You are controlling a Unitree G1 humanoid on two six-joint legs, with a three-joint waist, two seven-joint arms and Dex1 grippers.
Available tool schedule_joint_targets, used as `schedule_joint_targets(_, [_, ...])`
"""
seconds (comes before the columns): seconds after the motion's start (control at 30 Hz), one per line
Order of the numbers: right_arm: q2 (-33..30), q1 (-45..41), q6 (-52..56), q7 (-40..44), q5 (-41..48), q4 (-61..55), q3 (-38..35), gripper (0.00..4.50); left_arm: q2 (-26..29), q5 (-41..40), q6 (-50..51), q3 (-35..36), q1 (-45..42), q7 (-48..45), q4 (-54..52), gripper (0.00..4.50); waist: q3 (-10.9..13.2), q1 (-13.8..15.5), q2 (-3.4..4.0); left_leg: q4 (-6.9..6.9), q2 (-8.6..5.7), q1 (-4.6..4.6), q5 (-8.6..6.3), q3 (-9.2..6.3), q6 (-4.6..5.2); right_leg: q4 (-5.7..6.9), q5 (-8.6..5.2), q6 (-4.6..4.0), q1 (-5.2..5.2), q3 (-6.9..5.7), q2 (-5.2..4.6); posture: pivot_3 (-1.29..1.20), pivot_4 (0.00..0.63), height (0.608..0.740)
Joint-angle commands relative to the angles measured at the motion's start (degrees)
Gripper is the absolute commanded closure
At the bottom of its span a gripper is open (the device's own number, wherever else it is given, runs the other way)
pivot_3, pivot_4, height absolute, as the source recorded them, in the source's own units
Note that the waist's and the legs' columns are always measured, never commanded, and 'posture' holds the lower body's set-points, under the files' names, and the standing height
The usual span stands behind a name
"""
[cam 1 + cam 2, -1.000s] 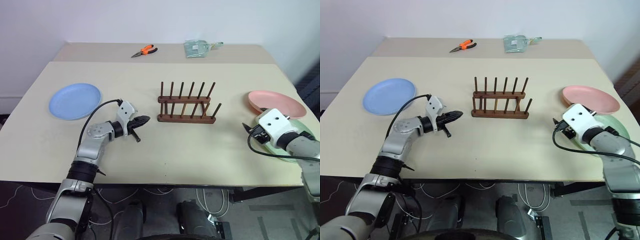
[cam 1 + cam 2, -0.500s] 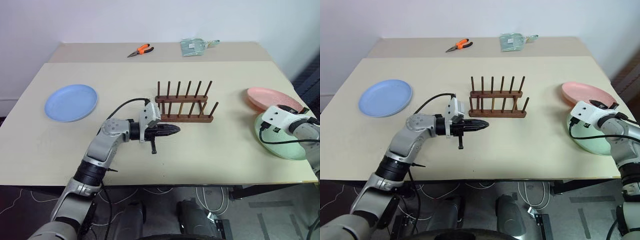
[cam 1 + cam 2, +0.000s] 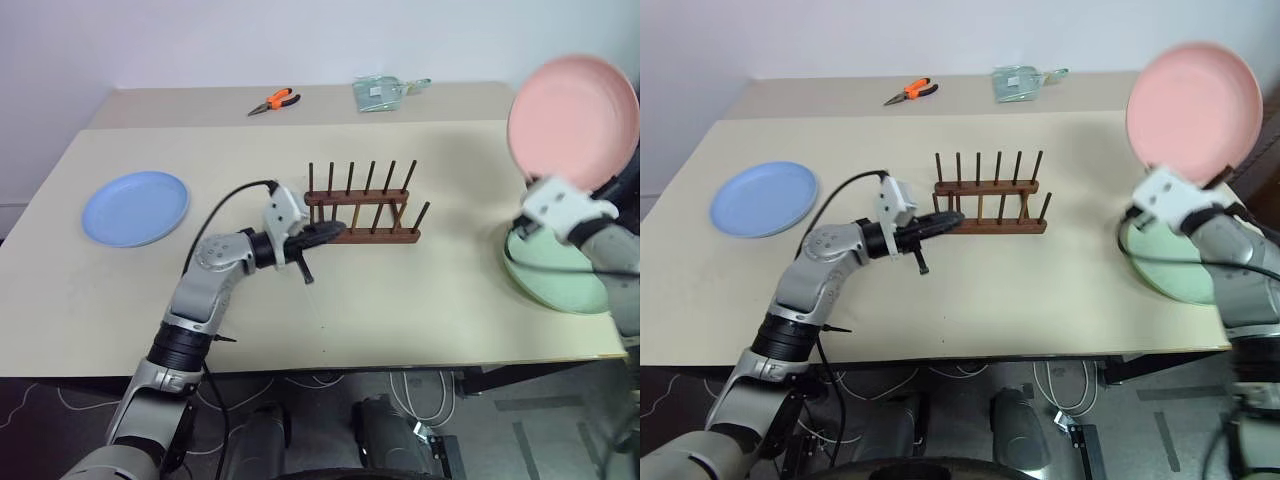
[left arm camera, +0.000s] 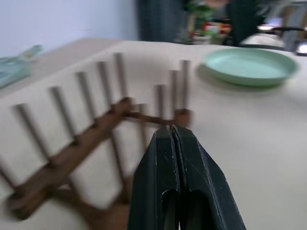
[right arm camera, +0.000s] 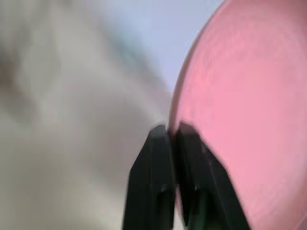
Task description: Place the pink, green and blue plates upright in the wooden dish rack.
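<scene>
The pink plate's broad side (image 3: 573,115) faces the robot, across the rack's slots, so the robot's right gripper should turn the plate edge-on and lower it into the slot (image 3: 403,205) nearest the green plate.
The pink plate (image 3: 572,122) is up in the air at the right, standing nearly upright with its face toward me. My right gripper (image 3: 543,184) is shut on its lower rim, and the right wrist view shows the fingertips (image 5: 168,130) pinching that pink plate (image 5: 240,120). Below it, at the table's right edge, lies the green plate (image 3: 560,282) flat. At the far left the blue plate (image 3: 135,207) lies flat as well. In the middle stands the wooden dish rack (image 3: 362,215) with nothing in it. My left gripper (image 3: 335,230) is shut and empty, its tip by the rack's near left end (image 4: 96,139).
Orange-handled pliers (image 3: 272,101) and a clear packet (image 3: 380,92) lie on the back table. The green plate (image 4: 249,64) sits close to the table's right edge. Bare tabletop (image 3: 400,300) lies in front of the rack.
My right gripper has shut on the pink plate's rim and lifted it off the table to upright. My left gripper moved right and up toward the rack, staying shut.
</scene>
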Motion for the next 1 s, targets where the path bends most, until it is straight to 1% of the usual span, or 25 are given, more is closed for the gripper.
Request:
schedule_joint_targets(0.03, [3.50,-2.10,14.73,0.90,27.72,-13.18,-6.32,4.45,1.49,-0.49,-2.36,0.94,-0.71,-1.95,0.02,4.50,0.05,0.66,-0.03,-0.01,-0.01,-0.04,0.00,-0.01,0.00,-0.01,0.00,0.00,0.00,-0.04,-0.04,0.00,0.150,0.740])
schedule_joint_targets(0.1, [4.14,-2.40,19.39,1.54,37.13,-15.51,-7.12,4.45,2.18,-0.58,-2.63,0.51,-0.65,-3.48,0.35,4.50,0.07,1.62,-0.02,0.03,-0.05,-0.16,-0.01,-0.04,0.01,-0.08,-0.01,0.00,0.00,-0.16,-0.14,0.00,0.150,0.740])
schedule_joint_targets(0.13, [3.86,-2.35,20.89,1.97,39.30,-16.02,-7.14,4.45,2.35,-0.72,-2.59,0.40,-0.64,-3.98,0.42,4.50,0.07,2.12,-0.03,0.04,-0.10,-0.21,-0.01,-0.02,0.02,-0.12,-0.02,-0.02,-0.03,-0.15,-0.19,0.00,0.150,0.740])
schedule_joint_targets(0.2, [3.21,-2.47,22.72,2.56,40.85,-15.52,-6.94,4.45,2.63,-1.06,-2.46,0.23,-0.47,-4.82,0.14,4.50,0.07,2.48,-0.03,0.15,-0.12,-0.38,-0.04,-0.03,0.07,-0.22,-0.12,-0.22,-0.06,-0.19,-0.25,0.00,0.150,0.740])
schedule_joint_targets(0.27, [2.35,-2.76,23.25,3.71,40.09,-13.70,-6.61,4.45,2.69,-1.32,-2.12,0.15,-0.21,-5.34,-0.41,4.50,0.07,2.39,-0.04,0.23,-0.14,-0.58,-0.04,-0.02,0.07,-0.27,-0.12,-0.24,-0.21,-0.19,-0.28,0.00,0.150,0.740])
schedule_joint_targets(0.33, [1.63,-3.05,23.74,5.43,39.72,-11.77,-6.63,4.45,2.68,-1.61,-1.81,0.21,0.16,-5.68,-1.11,4.50,0.07,2.16,-0.04,0.29,-0.14,-0.88,-0.03,0.02,0.07,-0.17,-0.10,-0.24,-0.59,-0.17,-0.27,0.00,0.150,0.740])
schedule_joint_targets(0.43, [0.83,-3.39,23.35,8.17,38.14,-8.93,-6.18,4.45,2.76,-1.75,-1.22,0.12,0.81,-6.13,-1.87,4.50,0.07,2.05,-0.03,0.21,-0.12,-0.92,-0.03,0.03,0.07,-0.06,0.01,-0.05,-0.77,-0.17,-0.22,0.00,0.150,0.740])
schedule_joint_targets(0.57, [0.16,-4.30,22.76,12.30,35.81,-3.91,-5.54,4.45,3.13,-1.61,-0.71,-0.48,2.24,-6.85,-3.58,4.50,0.07,1.73,-0.02,0.14,-0.08,-0.90,-0.03,0.03,0.07,-0.01,0.02,-0.03,-0.83,-0.17,-0.15,0.00,0.150,0.740])
schedule_joint_targets(0.67, [0.25,-5.01,23.69,15.17,36.25,-0.56,-6.15,4.45,3.15,-1.67,-0.28,-0.59,2.79,-6.75,-4.36,4.50,0.07,1.85,-0.02,0.18,-0.08,-0.91,-0.03,0.05,0.07,-0.02,0.02,-0.02,-0.80,-0.17,-0.16,0.00,0.150,0.740])
schedule_joint_targets(0.83, [0.04,-4.75,25.01,18.98,37.54,0.88,-6.98,4.45,3.09,-1.61,0.01,-0.96,3.27,-6.60,-4.94,4.50,0.07,1.90,-0.02,0.20,-0.09,-0.91,-0.03,0.05,0.07,-0.04,0.02,-0.02,-0.79,-0.16,-0.17,0.00,0.150,0.740])
schedule_joint_targets(1.0, [0.12,-4.51,25.41,20.67,38.14,1.40,-8.27,4.45,3.14,-1.65,0.36,-1.13,3.55,-6.43,-5.60,4.50,0.07,1.84,-0.02,0.20,-0.09,-0.91,-0.03,0.05,0.07,-0.03,0.02,-0.02,-0.79,-0.17,-0.17,0.00,0.150,0.740])
